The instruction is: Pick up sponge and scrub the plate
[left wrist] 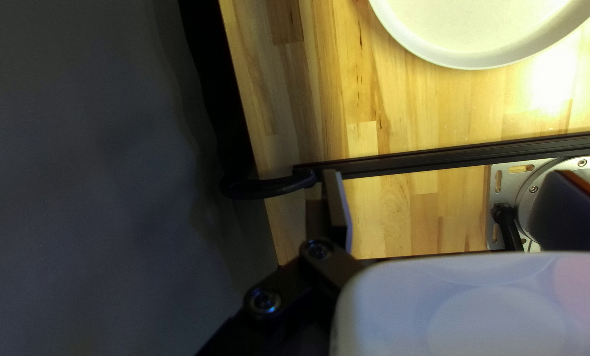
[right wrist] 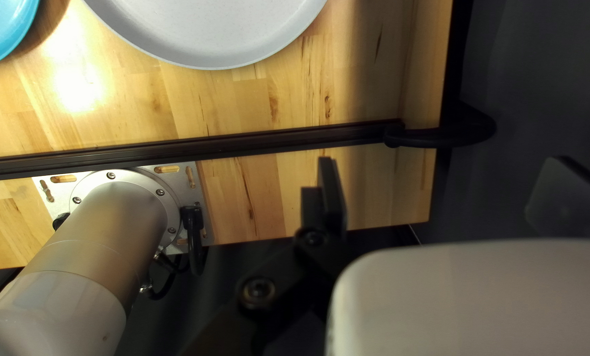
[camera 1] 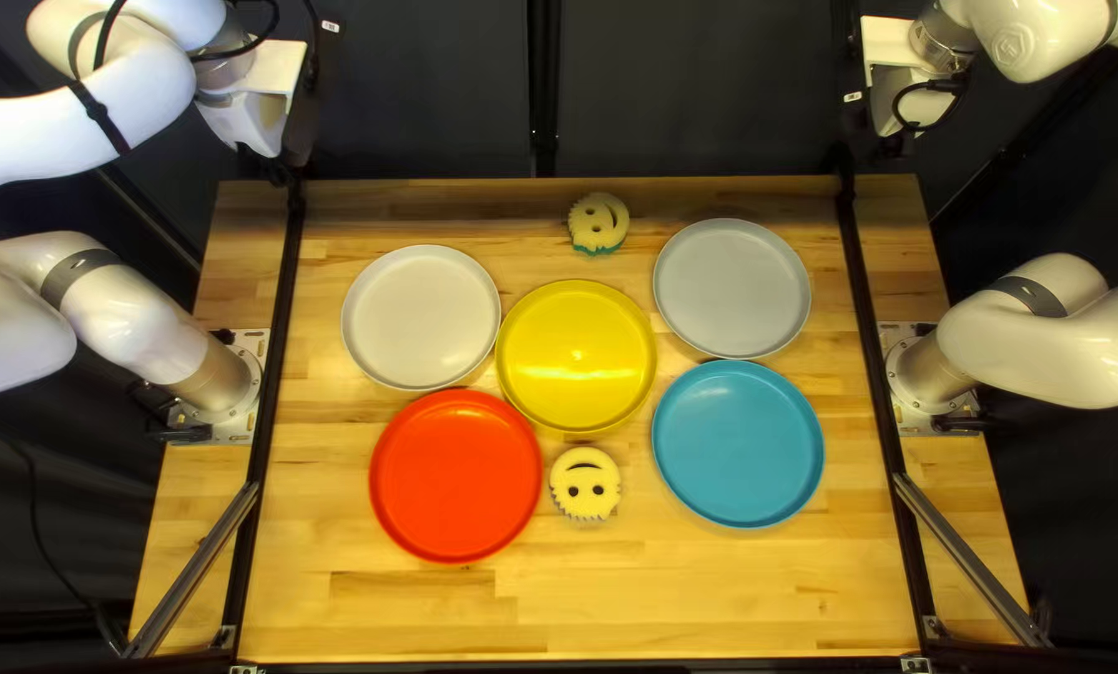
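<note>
A green fringe [camera 1: 596, 250] shows from under the yellow smiley sponge [camera 1: 599, 221] near the far edge, so I should expect a green layer below the sponge's whole yellow side.
At the far left of the top left view my left gripper [camera 1: 259, 122] is raised off the table; my right gripper [camera 1: 896, 106] is raised at the far right. In their wrist views, the left gripper [left wrist: 449, 178] and the right gripper [right wrist: 444, 165] are open and hold nothing. One round yellow smiley sponge [camera 1: 585, 484] lies between the red plate [camera 1: 456, 476] and blue plate [camera 1: 737, 443]. Another sponge [camera 1: 599, 224] lies near the far edge. A yellow plate [camera 1: 576, 356] is central, between a whitish plate [camera 1: 421, 317] and a grey plate [camera 1: 732, 288].
Black rails run along both sides of the wooden table [camera 1: 684, 599], the left rail [camera 1: 279, 331] and the right rail [camera 1: 875, 331]. Beyond them stand the arm bases. In the left wrist view the whitish plate [left wrist: 479, 56] lies past the rail; the right wrist view shows the grey plate [right wrist: 209, 56].
</note>
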Tool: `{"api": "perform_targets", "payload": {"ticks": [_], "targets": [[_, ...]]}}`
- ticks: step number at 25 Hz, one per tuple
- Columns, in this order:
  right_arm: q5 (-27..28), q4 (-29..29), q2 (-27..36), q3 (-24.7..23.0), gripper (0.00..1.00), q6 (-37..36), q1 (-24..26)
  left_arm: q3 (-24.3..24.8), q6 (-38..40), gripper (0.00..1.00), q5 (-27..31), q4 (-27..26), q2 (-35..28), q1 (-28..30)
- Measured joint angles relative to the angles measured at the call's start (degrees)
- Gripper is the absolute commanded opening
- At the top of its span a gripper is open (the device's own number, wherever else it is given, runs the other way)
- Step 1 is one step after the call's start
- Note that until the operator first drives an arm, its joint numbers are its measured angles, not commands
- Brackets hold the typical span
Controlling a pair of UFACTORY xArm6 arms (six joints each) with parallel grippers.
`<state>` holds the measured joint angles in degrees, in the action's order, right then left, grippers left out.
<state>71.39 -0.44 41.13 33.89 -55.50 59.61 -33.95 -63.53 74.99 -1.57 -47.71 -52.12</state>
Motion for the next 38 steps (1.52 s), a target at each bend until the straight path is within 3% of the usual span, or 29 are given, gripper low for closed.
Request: {"api": "perform_targets", "payload": {"ticks": [15, 24, 30, 35, 38], "targets": [[-0.15, -0.25, -0.14, 0.14, 1.00, 0.91, -0.79, 0.00, 0.00, 1.00, 0.00, 0.00, 0.00, 0.00], [-2.57, 3.85, -5.46, 2.66, 1.00, 5.39, -2.70, 0.00, 0.00, 1.00, 0.00, 0.00, 0.00, 0.00], [-6.65, 7.28, -11.37, 4.74, 1.00, 14.78, -8.45, 0.00, 0.00, 1.00, 0.00, 0.00, 0.00, 0.00], [-14.60, 9.94, -18.38, 5.95, 1.00, 23.68, -17.15, 0.00, 0.00, 1.00, 0.00, 0.00, 0.00, 0.00], [-17.45, 10.67, -20.62, 6.28, 1.00, 26.06, -19.86, 0.00, 0.00, 1.00, 0.00, 0.00, 0.00, 0.00]]}}
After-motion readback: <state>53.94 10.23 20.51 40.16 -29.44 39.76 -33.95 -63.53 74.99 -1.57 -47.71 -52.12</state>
